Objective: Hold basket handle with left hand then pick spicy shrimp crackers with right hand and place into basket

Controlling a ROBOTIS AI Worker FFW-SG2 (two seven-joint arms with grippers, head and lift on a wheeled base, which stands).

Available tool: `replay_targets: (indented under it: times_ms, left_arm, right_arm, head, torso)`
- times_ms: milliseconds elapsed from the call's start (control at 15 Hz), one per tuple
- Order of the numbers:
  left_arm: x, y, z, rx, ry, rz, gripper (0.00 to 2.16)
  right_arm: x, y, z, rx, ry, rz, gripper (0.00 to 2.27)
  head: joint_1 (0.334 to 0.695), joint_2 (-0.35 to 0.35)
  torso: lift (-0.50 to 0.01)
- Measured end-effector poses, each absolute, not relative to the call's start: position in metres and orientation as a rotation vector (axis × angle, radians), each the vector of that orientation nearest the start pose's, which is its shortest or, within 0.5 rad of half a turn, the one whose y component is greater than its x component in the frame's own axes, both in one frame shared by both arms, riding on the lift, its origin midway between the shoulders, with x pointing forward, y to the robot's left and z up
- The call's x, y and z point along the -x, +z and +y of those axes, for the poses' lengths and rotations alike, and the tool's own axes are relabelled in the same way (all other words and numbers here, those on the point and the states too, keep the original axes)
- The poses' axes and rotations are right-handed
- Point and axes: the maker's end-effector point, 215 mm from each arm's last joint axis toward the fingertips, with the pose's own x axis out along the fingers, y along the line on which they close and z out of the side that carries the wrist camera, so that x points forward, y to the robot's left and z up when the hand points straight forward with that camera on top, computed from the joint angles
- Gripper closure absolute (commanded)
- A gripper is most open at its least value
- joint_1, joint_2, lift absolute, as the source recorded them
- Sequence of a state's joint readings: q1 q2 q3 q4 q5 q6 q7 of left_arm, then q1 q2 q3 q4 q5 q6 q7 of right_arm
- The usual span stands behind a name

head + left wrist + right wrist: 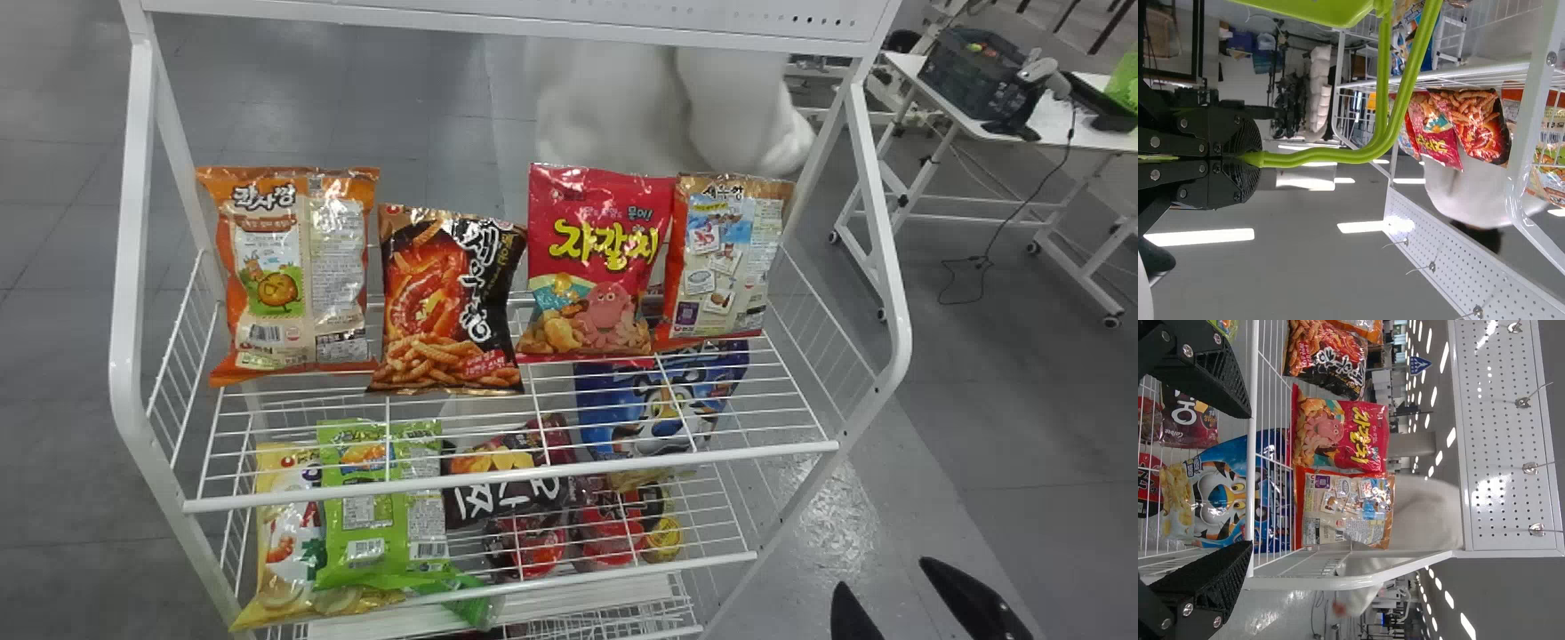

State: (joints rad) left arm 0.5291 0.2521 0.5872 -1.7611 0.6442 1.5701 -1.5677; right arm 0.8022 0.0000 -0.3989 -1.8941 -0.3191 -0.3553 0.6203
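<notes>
I expect the spicy shrimp crackers bag to pinch in at its middle, with its ends fanned out, when I lift it, because the glossy film is puffed and creased.
My right gripper is low at the right of the head view, off the rack's right side. Its fingers stand apart with nothing held, as the right wrist view of the gripper confirms. The black and orange bag of spicy shrimp crackers leans upright on the top wire shelf, second from the left; that bag is also in the right wrist view and, beyond the handle, the same bag in the left. There my left gripper is closed around the green handle of the basket.
Beside the crackers stand an orange bag on the left and a red octopus bag on the right, then a brown-topped bag. More snacks, including a green bag, lie below. The shelf's white front rail and side frames surround them.
</notes>
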Motion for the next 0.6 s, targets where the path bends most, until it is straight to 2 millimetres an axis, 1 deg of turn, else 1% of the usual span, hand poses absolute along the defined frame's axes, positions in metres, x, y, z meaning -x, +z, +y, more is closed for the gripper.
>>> replay_targets:
  times_ms: [600]
  left_arm:
    - [-0.195,-0.3865,0.258,1.611,-0.901,0.789,2.15]
  right_arm:
    - [-0.294,-0.3905,-0.3318,-0.042,0.205,0.052,0.14]
  head:
    - [0.695,-0.188]
  torso:
    - [-0.01]
